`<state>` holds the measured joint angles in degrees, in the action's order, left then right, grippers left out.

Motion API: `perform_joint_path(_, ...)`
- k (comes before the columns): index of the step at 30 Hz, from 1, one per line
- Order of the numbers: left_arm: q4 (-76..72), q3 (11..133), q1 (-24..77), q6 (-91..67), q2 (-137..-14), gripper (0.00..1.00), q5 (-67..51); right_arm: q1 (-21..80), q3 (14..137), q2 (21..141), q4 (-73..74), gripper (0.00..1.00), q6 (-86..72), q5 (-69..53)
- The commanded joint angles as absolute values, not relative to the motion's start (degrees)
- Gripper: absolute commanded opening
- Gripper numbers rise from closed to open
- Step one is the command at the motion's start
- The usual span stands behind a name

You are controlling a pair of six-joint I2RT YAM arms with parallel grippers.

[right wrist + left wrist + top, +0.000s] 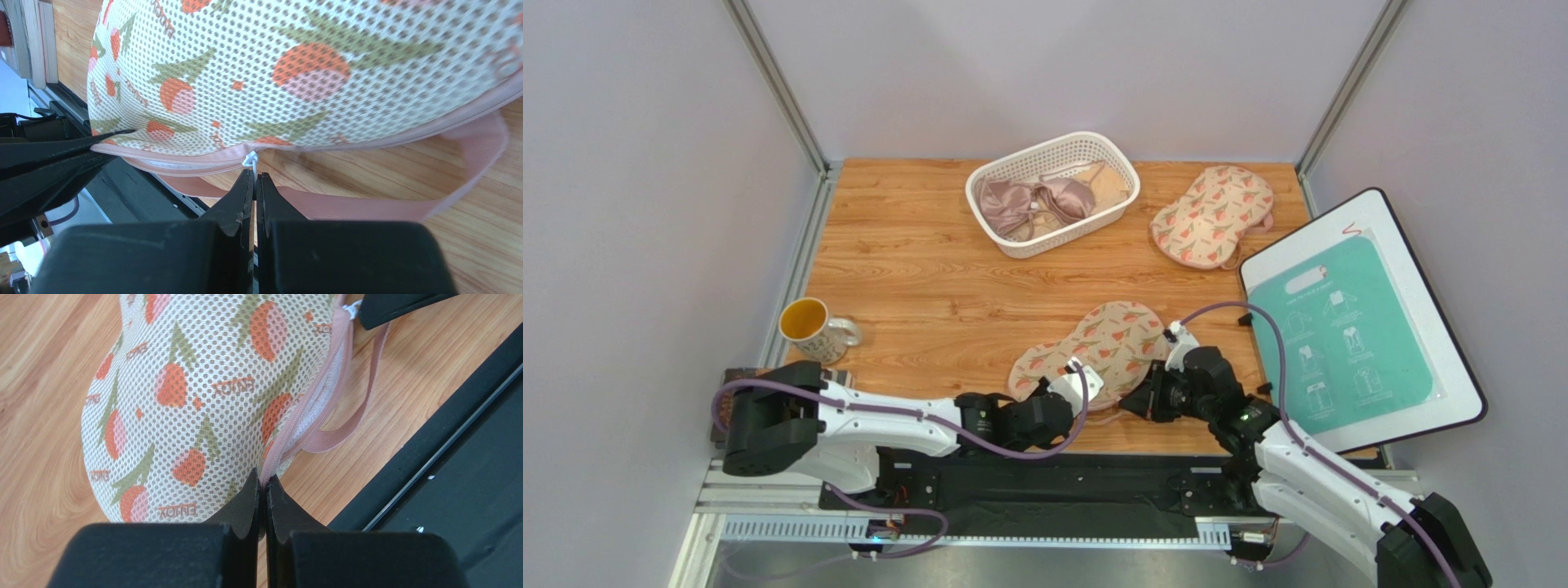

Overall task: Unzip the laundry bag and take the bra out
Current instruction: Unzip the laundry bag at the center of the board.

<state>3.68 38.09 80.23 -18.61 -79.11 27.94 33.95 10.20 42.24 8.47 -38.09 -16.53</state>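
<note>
My left gripper should carry on pulling the zip edge away only briefly, then let go and move back toward the white zip pull, because the zip (321, 399) gapes behind the pull but is still shut ahead of it.
The laundry bag (1097, 347), a flat flower-printed mesh pouch with pink zip edging, lies near the table's front edge between both arms. My left gripper (265, 481) is shut on the pink zip edge (288, 432) at the bag's near left end. My right gripper (253, 176) is shut on the small white zip pull (249, 160) at the bag's near edge. From above, the left gripper (1071, 395) and right gripper (1145, 395) sit close together at the bag's front. A pink strap loop (393, 208) trails from the bag. The bra is in the white basket.
A white basket (1063, 235) at the back holds a mauve satin bra (1026, 199). A second flower-printed bag (1212, 214) lies back right. A mug (808, 325) stands at the left. A white board with a teal sheet (1357, 325) fills the right. A black rail (442, 478) borders the table's near edge.
</note>
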Motion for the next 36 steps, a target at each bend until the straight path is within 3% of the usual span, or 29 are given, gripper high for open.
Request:
perform_joint_path(1, 9.22, 35.69, 80.33, -21.0, -74.72, 0.0, 33.04, 33.75, 11.69, 42.36, 8.44, 0.0, -37.62, -13.01)
perform_joint_path(18, 18.27, 30.59, 80.33, -26.45, -68.12, 0.0, 41.39, 33.66, 12.66, 39.91, 12.04, 0.0, -37.0, -11.6)
perform_joint_path(36, 25.23, 31.29, 77.43, -37.97, -70.4, 0.0, 46.85, 31.82, 12.66, 35.07, 16.79, 0.0, -36.21, -11.51)
